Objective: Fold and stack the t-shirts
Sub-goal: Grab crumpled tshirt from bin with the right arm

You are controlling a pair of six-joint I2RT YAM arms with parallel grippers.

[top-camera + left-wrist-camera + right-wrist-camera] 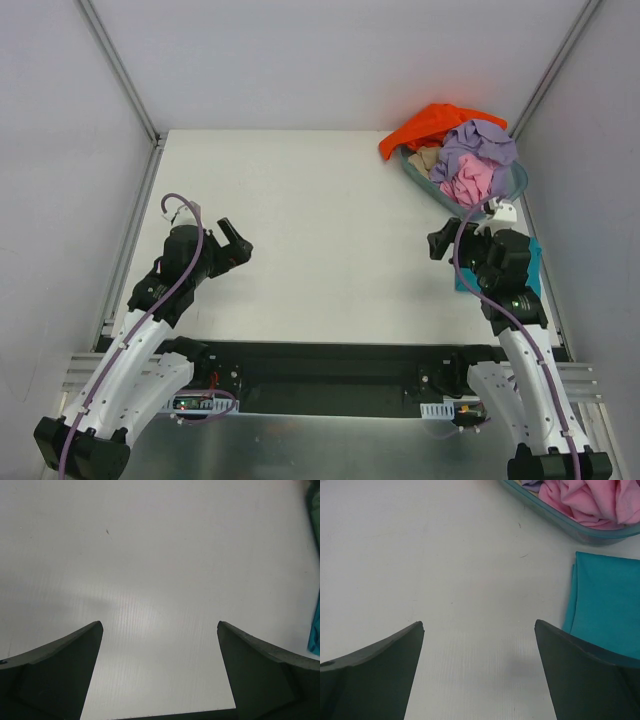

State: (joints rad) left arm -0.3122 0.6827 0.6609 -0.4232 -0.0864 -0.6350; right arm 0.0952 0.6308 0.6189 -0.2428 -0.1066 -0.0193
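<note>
The orange t-shirt's end (404, 139) hangs over the tub's rim, clear of the lavender t-shirt, so my right gripper should keep going toward that end (421, 131) and close there.
A folded teal t-shirt (534, 265) lies flat at the table's right edge, partly under my right arm; it also shows in the right wrist view (607, 605). Crumpled orange (425, 128), lavender (480, 145), pink (468, 182) and beige (426, 160) t-shirts are heaped in and over the plastic tub (518, 180). My right gripper (440, 243) is open and empty over bare table just left of the teal shirt, as the right wrist view (478, 624) shows. My left gripper (238, 243) is open and empty over bare table at the left, as the left wrist view (160, 625) shows.
The translucent blue-green tub stands in the back right corner, its rim in the right wrist view (580, 530) with pink cloth (590, 500) inside. Grey walls and metal rails (125, 250) bound the white table (320, 220) on both sides.
</note>
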